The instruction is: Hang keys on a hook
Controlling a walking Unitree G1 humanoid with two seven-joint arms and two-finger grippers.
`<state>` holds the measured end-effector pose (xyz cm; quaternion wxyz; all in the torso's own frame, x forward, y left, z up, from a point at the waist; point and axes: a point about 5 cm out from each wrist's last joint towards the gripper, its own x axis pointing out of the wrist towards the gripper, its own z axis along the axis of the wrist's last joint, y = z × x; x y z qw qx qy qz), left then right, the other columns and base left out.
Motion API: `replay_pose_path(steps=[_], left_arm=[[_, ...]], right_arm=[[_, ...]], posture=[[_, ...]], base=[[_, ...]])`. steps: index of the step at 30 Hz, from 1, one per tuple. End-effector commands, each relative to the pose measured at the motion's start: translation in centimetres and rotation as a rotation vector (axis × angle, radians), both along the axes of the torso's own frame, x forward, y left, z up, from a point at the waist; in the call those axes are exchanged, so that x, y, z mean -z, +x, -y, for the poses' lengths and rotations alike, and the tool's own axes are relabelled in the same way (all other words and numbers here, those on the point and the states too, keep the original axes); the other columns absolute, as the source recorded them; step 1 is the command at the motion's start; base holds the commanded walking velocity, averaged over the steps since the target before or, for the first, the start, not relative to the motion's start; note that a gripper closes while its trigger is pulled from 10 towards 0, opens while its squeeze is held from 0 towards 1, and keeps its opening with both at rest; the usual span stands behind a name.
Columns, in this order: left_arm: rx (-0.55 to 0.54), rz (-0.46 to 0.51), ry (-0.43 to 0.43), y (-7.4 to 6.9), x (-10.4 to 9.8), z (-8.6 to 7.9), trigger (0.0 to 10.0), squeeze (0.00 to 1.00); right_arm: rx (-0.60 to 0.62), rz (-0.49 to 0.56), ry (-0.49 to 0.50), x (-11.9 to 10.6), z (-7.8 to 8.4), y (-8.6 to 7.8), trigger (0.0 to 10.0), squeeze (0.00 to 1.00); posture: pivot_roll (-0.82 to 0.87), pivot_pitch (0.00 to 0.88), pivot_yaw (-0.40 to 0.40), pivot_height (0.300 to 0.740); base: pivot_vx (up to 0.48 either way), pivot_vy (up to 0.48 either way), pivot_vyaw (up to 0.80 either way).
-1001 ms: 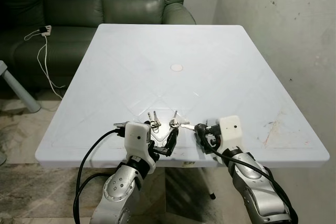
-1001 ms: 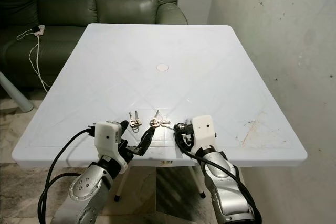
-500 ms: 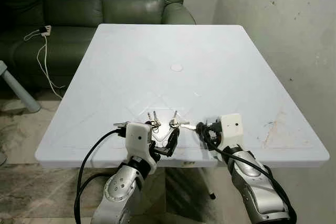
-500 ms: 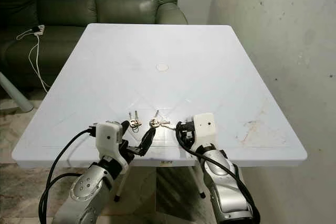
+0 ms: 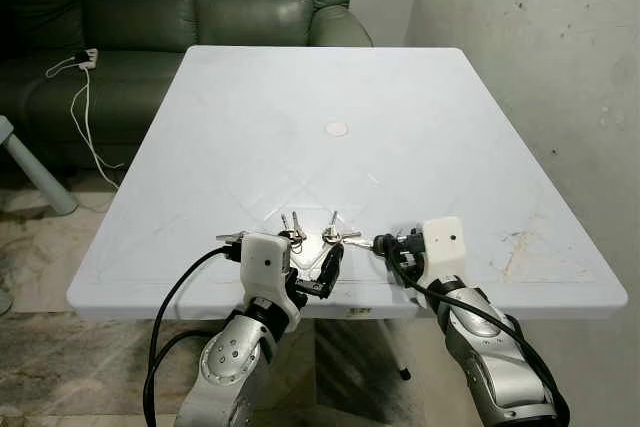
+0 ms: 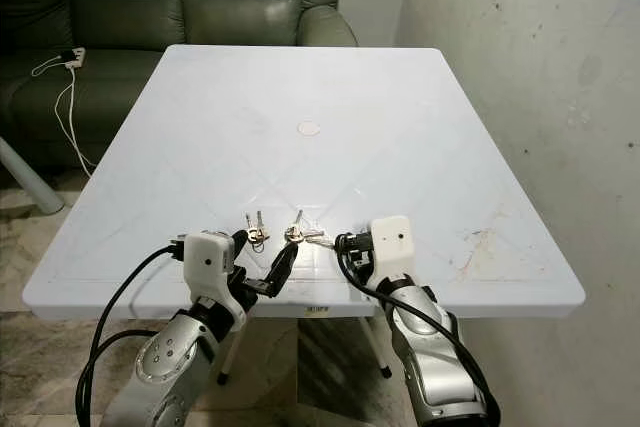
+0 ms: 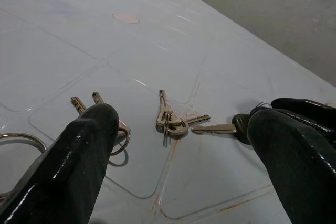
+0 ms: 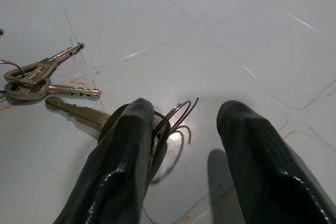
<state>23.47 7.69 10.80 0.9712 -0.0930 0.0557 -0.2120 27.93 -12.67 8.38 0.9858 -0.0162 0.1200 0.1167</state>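
Note:
The thin wire ring [image 8: 174, 115] sticks up loosely from the key's head. The black-headed key [image 8: 107, 121] will hang with its blade down when I lift it by the ring.
Four sets of keys lie near the front edge of the white table [image 5: 420, 137]: two keys on a ring [image 5: 293, 231], a silver bunch [image 5: 335, 235], a black-headed key [image 7: 239, 127] with a thin wire ring [image 8: 176, 116], and a set with a large ring at the left. My left gripper [image 7: 184, 166] is open just in front of the first two sets, its fingers [image 7: 79, 166] spread wide and low over the table. My right gripper [image 8: 184, 129] is open at the black-headed key [image 5: 381, 243]. One of its fingers [image 8: 123, 166] lies over the key's head, and the wire ring rises between the fingers.
A dark green sofa [image 5: 200, 7] stands behind the table, with a white power strip and cable [image 5: 85, 59] on its seat. A stained wall [image 5: 540, 67] runs along the right. A small round cap [image 5: 336, 129] marks the table's middle. A grey pole [image 5: 30, 172] leans at the left.
My right gripper has edged forward to the black-headed key and its wrist has risen a little. The left gripper and the other keys have stayed put.

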Motion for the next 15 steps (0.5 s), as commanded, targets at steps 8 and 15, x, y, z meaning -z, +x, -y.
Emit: replay_pose_path(steps=[8,15], left_arm=[[0.005,0.015,-0.010,0.03,-0.54,0.37,10.0,0.00],[0.008,0.018,-0.009,0.08,-0.57,0.38,10.0,0.00]], right_arm=[[-0.007,0.032,-0.003,-0.53,0.31,-0.12,3.9,0.00],[-0.007,0.036,-0.001,-0.59,0.32,-0.09,4.6,0.00]], posture=[[-0.04,0.043,-0.060,0.740],[-0.04,0.041,-0.057,0.740]], base=[[0.000,0.000,0.00],[0.000,0.000,0.00]])
